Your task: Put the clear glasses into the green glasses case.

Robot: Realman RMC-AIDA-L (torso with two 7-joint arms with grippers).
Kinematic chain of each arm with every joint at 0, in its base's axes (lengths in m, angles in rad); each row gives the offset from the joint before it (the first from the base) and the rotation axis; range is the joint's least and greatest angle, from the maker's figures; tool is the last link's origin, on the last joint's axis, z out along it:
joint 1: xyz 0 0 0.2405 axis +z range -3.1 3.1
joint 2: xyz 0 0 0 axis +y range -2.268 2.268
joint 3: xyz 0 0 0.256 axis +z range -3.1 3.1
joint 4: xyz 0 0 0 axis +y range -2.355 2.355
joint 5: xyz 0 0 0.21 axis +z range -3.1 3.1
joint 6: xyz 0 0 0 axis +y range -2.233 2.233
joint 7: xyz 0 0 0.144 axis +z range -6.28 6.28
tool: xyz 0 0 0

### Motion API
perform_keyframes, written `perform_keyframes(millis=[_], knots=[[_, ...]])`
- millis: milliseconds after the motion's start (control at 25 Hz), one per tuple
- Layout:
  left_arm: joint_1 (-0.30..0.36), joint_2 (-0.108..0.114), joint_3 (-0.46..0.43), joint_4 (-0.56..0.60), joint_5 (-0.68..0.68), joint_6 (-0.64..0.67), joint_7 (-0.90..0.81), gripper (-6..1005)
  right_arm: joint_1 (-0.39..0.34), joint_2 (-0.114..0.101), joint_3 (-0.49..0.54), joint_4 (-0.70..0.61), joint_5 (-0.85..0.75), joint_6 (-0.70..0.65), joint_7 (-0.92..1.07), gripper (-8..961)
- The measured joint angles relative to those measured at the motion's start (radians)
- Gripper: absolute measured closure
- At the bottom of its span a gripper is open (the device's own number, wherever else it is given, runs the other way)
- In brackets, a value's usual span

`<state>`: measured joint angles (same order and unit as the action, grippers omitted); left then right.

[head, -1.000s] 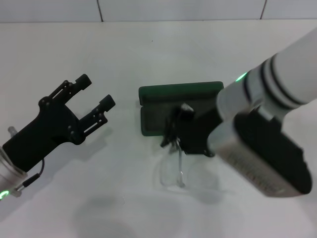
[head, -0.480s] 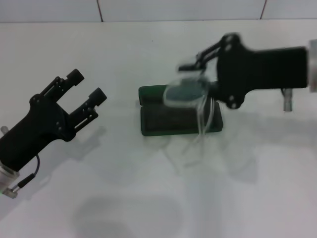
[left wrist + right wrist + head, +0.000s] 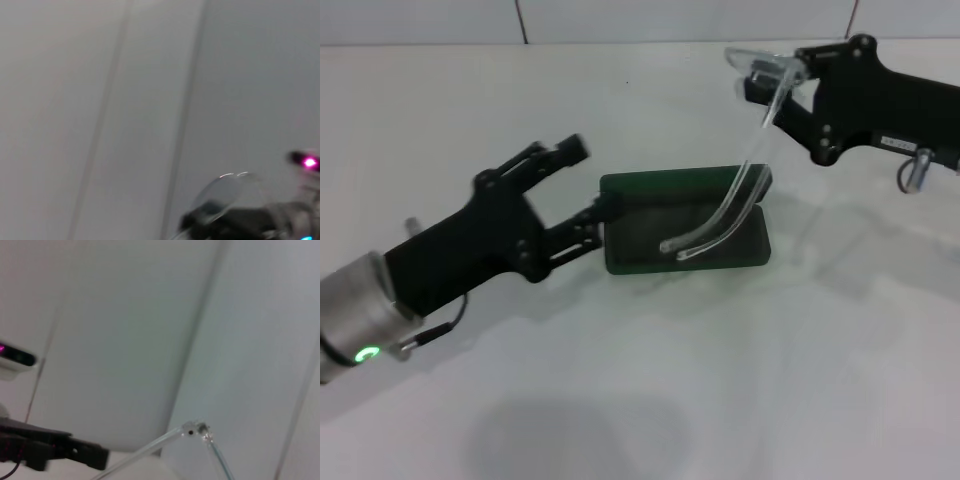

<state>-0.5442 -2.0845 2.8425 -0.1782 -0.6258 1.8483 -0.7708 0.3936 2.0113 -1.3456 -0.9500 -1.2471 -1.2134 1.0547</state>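
Note:
The robot's right gripper should turn the glasses so that the left gripper can fold the arms (image 3: 766, 124) first, because the clear glasses' arms (image 3: 727, 205) stick out over the green case.
The green glasses case (image 3: 720, 255) lies open mid-table, its lid (image 3: 660, 185) raised along the far side. My right gripper (image 3: 772, 80) hangs high at the back right, shut on the front of the clear glasses (image 3: 750, 160). Their thin arms slant down and their tips reach over the open case. The glasses' hinge (image 3: 197, 429) shows in the right wrist view and the lens (image 3: 220, 192) in the left wrist view. My left gripper (image 3: 592, 180) is open at the case's left end, its near finger (image 3: 605, 208) in the air above the case's edge.
The white table (image 3: 650, 400) spreads around the case, with a tiled wall (image 3: 670, 20) at the back. The left arm's black gripper (image 3: 50, 450) shows far off in the right wrist view. The right arm's dark gripper (image 3: 235, 225) shows in the left wrist view.
The right gripper has lifted the glasses from the table in front of the case up to the back right. The left gripper has moved right to the case's left end.

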Motion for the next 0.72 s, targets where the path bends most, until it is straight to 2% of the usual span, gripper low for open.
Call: perform_keyframes(millis=[80, 240, 320, 440, 560, 720], knots=[[-0.028, -0.001, 0.000, 0.002, 0.019, 0.002, 0.000, 228, 0.028, -0.014, 0.030, 0.052, -0.019, -0.011, 0.091, 832], [-0.096, -0.001, 0.000, 0.023, 0.055, 0.010, -0.001, 228, 0.091, -0.063, 0.092, 0.141, -0.106, -0.095, 0.294, 832], [-0.128, 0.001, 0.000, 0.036, 0.068, 0.013, -0.001, 228, 0.143, -0.093, 0.114, 0.204, -0.155, -0.155, 0.398, 832], [-0.180, 0.000, 0.000, 0.049, 0.088, 0.022, -0.001, 228, 0.222, -0.121, 0.122, 0.288, -0.223, -0.213, 0.504, 832], [-0.218, -0.002, 0.000, 0.066, 0.106, 0.024, 0.005, 228, 0.302, -0.125, 0.123, 0.372, -0.313, -0.244, 0.586, 832], [-0.246, -0.005, 0.000, 0.077, 0.123, 0.014, 0.018, 229, 0.364, -0.113, 0.118, 0.445, -0.386, -0.277, 0.626, 832]])
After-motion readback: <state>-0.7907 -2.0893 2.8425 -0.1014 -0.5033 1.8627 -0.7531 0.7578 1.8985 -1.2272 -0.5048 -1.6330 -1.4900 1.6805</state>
